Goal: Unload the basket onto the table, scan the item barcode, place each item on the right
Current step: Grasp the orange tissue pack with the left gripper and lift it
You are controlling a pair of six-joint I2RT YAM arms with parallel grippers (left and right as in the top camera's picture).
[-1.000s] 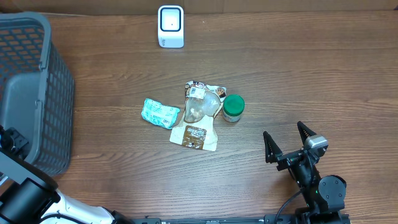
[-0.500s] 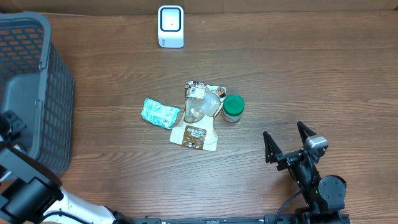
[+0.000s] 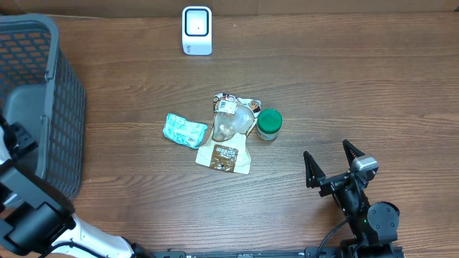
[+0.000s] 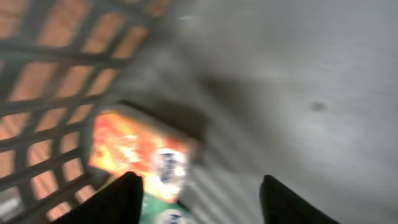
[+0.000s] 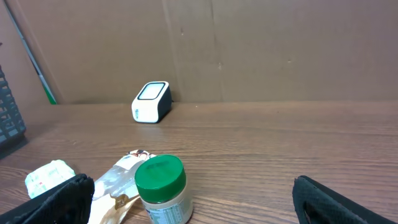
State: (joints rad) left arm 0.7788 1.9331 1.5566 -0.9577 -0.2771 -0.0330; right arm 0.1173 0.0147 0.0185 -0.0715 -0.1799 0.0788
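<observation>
The orange package's loose end (image 4: 176,158) points toward the clear part of the basket's bottom (image 4: 233,165) below my open left gripper, so I should keep descending until the fingers straddle that end, then close.
The white barcode scanner (image 3: 196,30) stands at the back of the table, also visible as the scanner (image 5: 151,102) in the right wrist view. At mid-table lie a teal packet (image 3: 185,130), a brown and clear pouch (image 3: 228,136) and a green-lidded jar (image 3: 269,124). My right gripper (image 3: 331,166) rests open, to the right of and nearer than the jar (image 5: 161,190), holding nothing. My left gripper (image 4: 199,202) is inside the grey basket, jaws apart, above a blurred orange and green package (image 4: 146,158) lying on the basket floor.
The grey mesh basket (image 3: 43,86) fills the left edge of the table, with my left arm (image 3: 16,143) at its near side. A brown cardboard wall (image 5: 249,43) runs behind the scanner.
My left arm has shifted farther along the basket's near side, and its jaws have stayed apart. The right arm and the items on the table have not moved.
</observation>
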